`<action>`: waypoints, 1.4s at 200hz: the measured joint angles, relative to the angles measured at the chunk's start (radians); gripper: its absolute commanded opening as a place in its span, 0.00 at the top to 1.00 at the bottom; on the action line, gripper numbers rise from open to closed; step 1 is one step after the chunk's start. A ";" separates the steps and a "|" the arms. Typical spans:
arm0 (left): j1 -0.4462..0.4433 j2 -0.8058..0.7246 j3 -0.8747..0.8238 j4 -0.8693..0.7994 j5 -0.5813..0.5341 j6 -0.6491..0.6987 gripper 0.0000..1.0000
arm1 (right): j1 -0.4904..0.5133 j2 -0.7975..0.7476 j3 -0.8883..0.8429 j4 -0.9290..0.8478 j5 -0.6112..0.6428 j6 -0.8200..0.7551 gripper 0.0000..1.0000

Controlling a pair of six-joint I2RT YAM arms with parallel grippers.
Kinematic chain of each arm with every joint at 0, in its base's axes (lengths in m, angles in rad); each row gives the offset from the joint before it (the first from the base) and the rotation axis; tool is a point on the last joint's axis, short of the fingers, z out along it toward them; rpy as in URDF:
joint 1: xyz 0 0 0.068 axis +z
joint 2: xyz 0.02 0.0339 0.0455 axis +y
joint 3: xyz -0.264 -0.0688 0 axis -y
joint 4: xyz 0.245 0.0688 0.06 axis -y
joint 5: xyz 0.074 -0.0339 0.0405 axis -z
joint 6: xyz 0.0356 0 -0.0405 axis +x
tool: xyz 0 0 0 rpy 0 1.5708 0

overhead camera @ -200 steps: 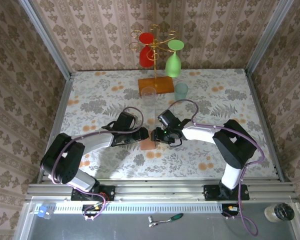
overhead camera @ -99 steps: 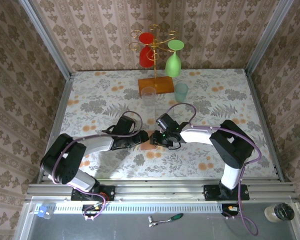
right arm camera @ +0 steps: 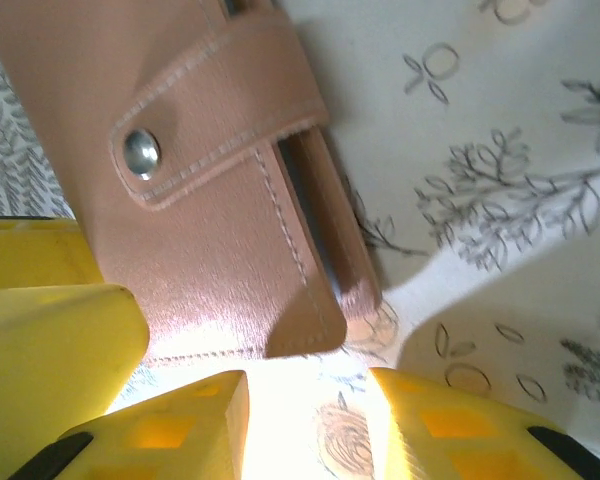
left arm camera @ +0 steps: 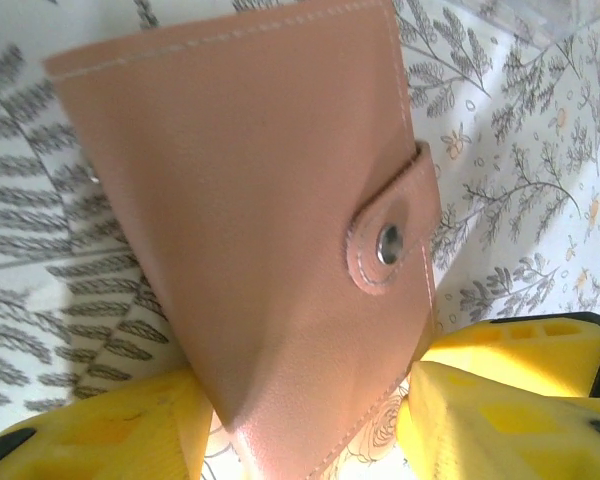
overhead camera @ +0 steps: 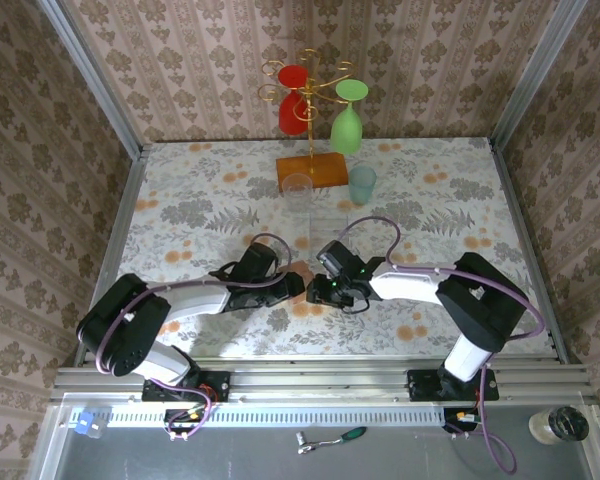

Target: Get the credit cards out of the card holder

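My right gripper is at the card holder's corner [right arm camera: 325, 334] and the strap snaps the card holder shut, so next I move outward and pull the strap's tip [right arm camera: 138, 182] open first.
The card holder [left arm camera: 250, 200] is a salmon-brown wallet, folded shut with its snap strap [left arm camera: 390, 245] fastened. It lies on the flowered table between the two arms. My left gripper [left arm camera: 305, 400] is shut on its near corner, with a yellow finger against each edge. My right gripper [right arm camera: 308, 395] is open just short of the opposite corner of the card holder [right arm camera: 210, 200], with bare tablecloth between its fingers. From above, the left gripper [overhead camera: 298, 286] and right gripper [overhead camera: 318, 290] almost meet, partly covering the wallet. The credit cards are hidden.
At the back stands an orange wooden rack base [overhead camera: 313, 170] with a red glass [overhead camera: 293, 100] and a green glass [overhead camera: 347, 125] hanging on it. A clear glass [overhead camera: 298, 190] and a teal cup [overhead camera: 362, 183] stand in front of it. A left finger [right arm camera: 50, 330] shows beside the wallet.
Both grippers have shifted slightly toward the near edge and closed in on each other. The salmon wallet is still partly seen between them from above. Both pairs of jaws have narrowed.
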 measured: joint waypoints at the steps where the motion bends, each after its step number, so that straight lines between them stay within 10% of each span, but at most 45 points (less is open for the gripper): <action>1: -0.002 0.000 -0.001 0.001 -0.001 -0.002 0.45 | 0.001 -0.002 -0.002 -0.001 0.002 0.000 0.64; 128: 0.104 -0.269 -0.057 -0.094 -0.078 -0.020 0.48 | 0.026 -0.052 0.155 -0.270 0.120 -0.138 0.64; 280: 0.216 -0.349 -0.142 -0.143 -0.051 -0.002 0.52 | 0.044 0.311 0.659 -0.608 0.273 -0.509 0.64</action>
